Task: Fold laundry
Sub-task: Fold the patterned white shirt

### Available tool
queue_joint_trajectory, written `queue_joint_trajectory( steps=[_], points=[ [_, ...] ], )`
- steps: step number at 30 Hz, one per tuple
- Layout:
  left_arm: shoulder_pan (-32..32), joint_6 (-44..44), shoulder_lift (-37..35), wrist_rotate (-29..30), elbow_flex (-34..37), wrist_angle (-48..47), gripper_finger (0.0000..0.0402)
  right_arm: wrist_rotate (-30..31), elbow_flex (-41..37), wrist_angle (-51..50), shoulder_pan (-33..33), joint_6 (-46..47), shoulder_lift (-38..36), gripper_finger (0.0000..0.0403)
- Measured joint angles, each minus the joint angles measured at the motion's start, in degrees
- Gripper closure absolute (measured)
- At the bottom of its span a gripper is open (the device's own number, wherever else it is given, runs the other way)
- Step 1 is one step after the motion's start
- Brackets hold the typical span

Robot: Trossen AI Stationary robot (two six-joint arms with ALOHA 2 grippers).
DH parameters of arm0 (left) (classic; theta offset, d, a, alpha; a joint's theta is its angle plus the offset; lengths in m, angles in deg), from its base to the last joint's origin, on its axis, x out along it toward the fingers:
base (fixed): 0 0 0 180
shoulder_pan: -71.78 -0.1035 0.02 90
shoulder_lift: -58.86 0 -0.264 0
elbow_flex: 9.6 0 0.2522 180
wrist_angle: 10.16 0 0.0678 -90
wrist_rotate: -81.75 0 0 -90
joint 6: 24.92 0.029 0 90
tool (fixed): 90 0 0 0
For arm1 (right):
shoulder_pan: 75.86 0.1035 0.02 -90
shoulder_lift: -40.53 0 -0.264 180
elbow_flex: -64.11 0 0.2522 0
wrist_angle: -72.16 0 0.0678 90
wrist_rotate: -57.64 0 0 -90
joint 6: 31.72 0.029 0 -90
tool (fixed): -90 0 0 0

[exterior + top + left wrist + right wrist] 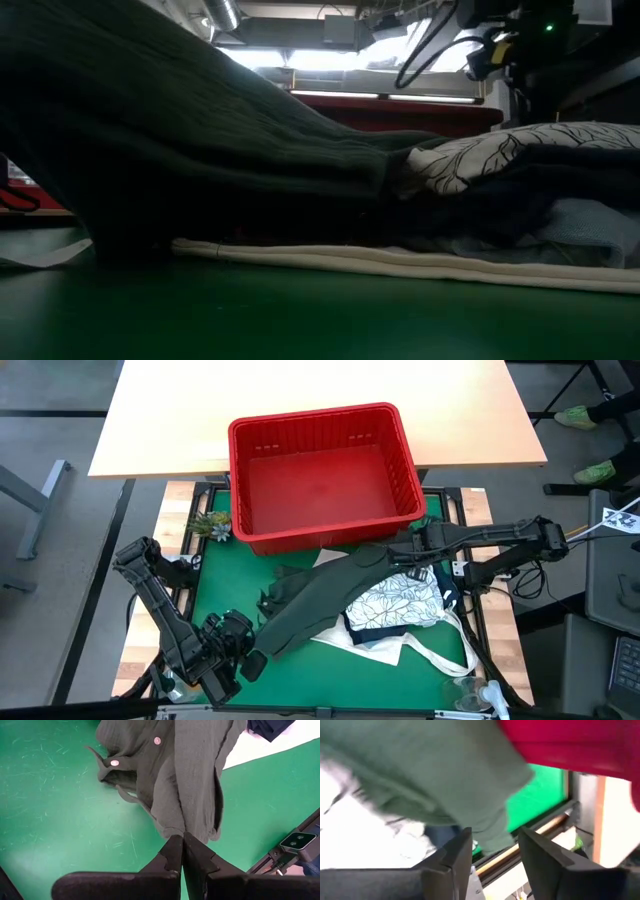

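Observation:
The olive garment (pixel 335 592) is bunched up in layered folds (pixel 284 588), so it will spread out into a wide sheet that hides the leaf-print garment when the robot pulls the olive garment's corner.
A dark olive green garment (pixel 320 600) stretches slantwise across the green mat (pixel 220 590), from near left to far right. My left gripper (pixel 250 660) is shut on its near end. My right gripper (pixel 403 555) stands open at its far end, beside the red basket (pixel 240 480). In the right wrist view a corner of the olive cloth (pixel 492 837) hangs in the gap between the fingers of the right gripper (pixel 495 845). A white leaf-print garment (pixel 395 605) lies on navy cloth (pixel 365 635) at the mat's right, partly under the olive one. My left gripper pinches the olive garment's narrow near end (pixel 186 827) between its two shut fingers, slanting down from the near left. The cloth runs away from the fingers toward the far right, with a buttoned part (pixel 135 762) lying on the mat. My right gripper: whether its open fingers touch the cloth corner, I cannot tell.
The red basket stands at the mat's far edge, against a wooden table (pixel 300 400). A white tote bag with long handles (pixel 425 655) lies near right, under the garments. A small green plant (pixel 210 525) sits far left. Bare mat shows at the left.

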Motion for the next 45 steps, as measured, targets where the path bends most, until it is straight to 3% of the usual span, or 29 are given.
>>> queue_joint_trajectory(
  steps=[11,19,26,40,45],
  points=[
    [0.00,0.00,0.00,0.06,0.00,0.01,0.0401,-10.80,0.00,5.11,0.02,-11.25,0.00,0.0242],
    [0.00,0.00,0.00,0.08,0.00,0.02,0.0401,-13.78,-3.40,9.38,0.02,-14.14,-0.04,0.0242],
    [0.00,-0.02,0.00,0.08,0.00,0.02,0.0401,-9.01,-7.45,10.91,0.00,-14.59,-0.04,0.0242],
    [0.00,-0.02,0.01,0.07,0.00,0.02,0.0401,-8.58,-10.21,18.74,0.00,-17.36,-0.04,0.0242],
    [0.00,-0.02,0.02,0.06,0.00,0.02,0.0401,-8.58,-10.21,18.76,0.00,-17.39,-0.02,0.0270]
  ],
)
